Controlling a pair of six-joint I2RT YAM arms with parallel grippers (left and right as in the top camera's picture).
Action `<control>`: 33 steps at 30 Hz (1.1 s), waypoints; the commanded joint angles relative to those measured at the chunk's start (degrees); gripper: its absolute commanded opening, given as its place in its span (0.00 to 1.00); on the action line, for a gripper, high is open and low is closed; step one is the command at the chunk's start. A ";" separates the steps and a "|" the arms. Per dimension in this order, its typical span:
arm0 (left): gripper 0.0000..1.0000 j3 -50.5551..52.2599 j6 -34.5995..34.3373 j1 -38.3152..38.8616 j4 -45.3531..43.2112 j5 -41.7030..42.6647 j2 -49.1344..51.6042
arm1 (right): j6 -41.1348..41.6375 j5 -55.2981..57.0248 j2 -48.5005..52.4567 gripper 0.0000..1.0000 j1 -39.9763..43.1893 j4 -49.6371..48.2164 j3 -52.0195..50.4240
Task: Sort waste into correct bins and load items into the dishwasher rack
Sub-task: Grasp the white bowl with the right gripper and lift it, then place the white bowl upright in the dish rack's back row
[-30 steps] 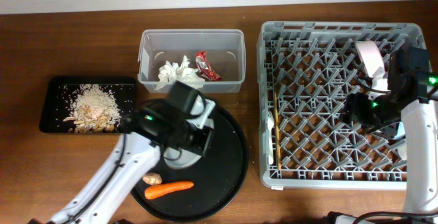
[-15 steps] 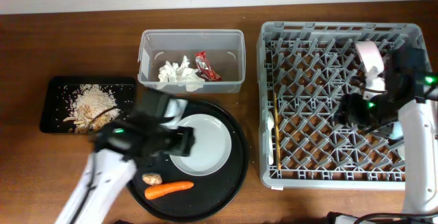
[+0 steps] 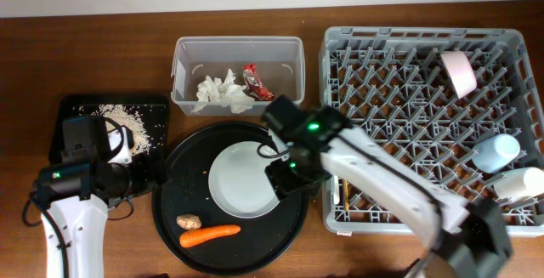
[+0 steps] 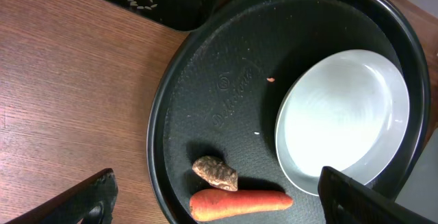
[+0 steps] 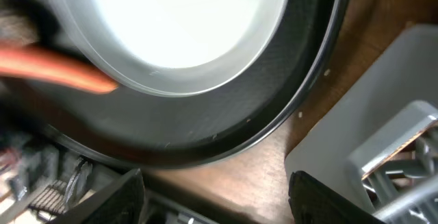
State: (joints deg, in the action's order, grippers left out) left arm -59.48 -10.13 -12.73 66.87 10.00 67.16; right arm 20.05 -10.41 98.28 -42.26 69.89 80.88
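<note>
The grey rack (image 3: 378,72) is far away from my left gripper. My right gripper should therefore grab the white plate (image 3: 269,196) by the plate's edge on the rack side and stand it in the rack.
The white plate (image 3: 245,178) (image 4: 342,118) (image 5: 178,18) lies flat in the round black tray (image 3: 174,197). Beside it are the orange carrot (image 3: 210,235) (image 4: 239,205) and the brown lump (image 3: 189,221) (image 4: 215,172). My left gripper (image 3: 160,175) (image 4: 215,177) hovers open over the tray's left rim and holds nothing. Open and empty too, my right gripper (image 3: 289,183) (image 5: 215,183) is at the plate's right edge. The clear tub (image 3: 191,99) holds tissue (image 3: 223,92) and a red wrapper (image 3: 256,82). Rice (image 3: 127,118) lies in the shallow black tray (image 3: 68,108).
The grey rack (image 3: 408,36) fills the right side, with a pink-white bowl (image 3: 460,72) and a light blue cup (image 3: 495,152) in it. My right arm crosses its left part, partly hiding the fork (image 3: 337,195) and chopsticks there.
My left gripper has let go of the plate, opened and pulled back to the left. My right arm has swung from the rack across to the plate's right edge.
</note>
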 commanded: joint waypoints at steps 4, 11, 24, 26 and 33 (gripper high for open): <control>0.94 -0.57 0.33 -0.31 0.72 0.02 -0.85 | 7.91 6.62 14.47 0.66 -0.35 -8.37 0.63; 0.93 -0.57 0.33 -0.31 0.72 0.02 -0.85 | 10.73 10.08 17.88 0.44 -0.42 -14.60 -2.05; 0.93 -0.57 0.33 -0.31 0.90 0.00 -0.85 | 13.22 13.68 8.66 0.04 -0.39 -15.04 -1.51; 0.93 -0.57 0.33 -0.31 0.90 0.00 -0.85 | 12.90 18.91 1.18 0.04 -0.35 -12.96 1.25; 0.93 -0.57 0.33 -0.31 0.90 0.00 -0.85 | 1.49 50.05 -22.86 0.04 11.52 -10.32 2.99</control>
State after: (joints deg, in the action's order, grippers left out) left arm -59.48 -10.13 -12.73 67.75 10.00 67.11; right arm 27.38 23.33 78.30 -35.73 59.64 83.24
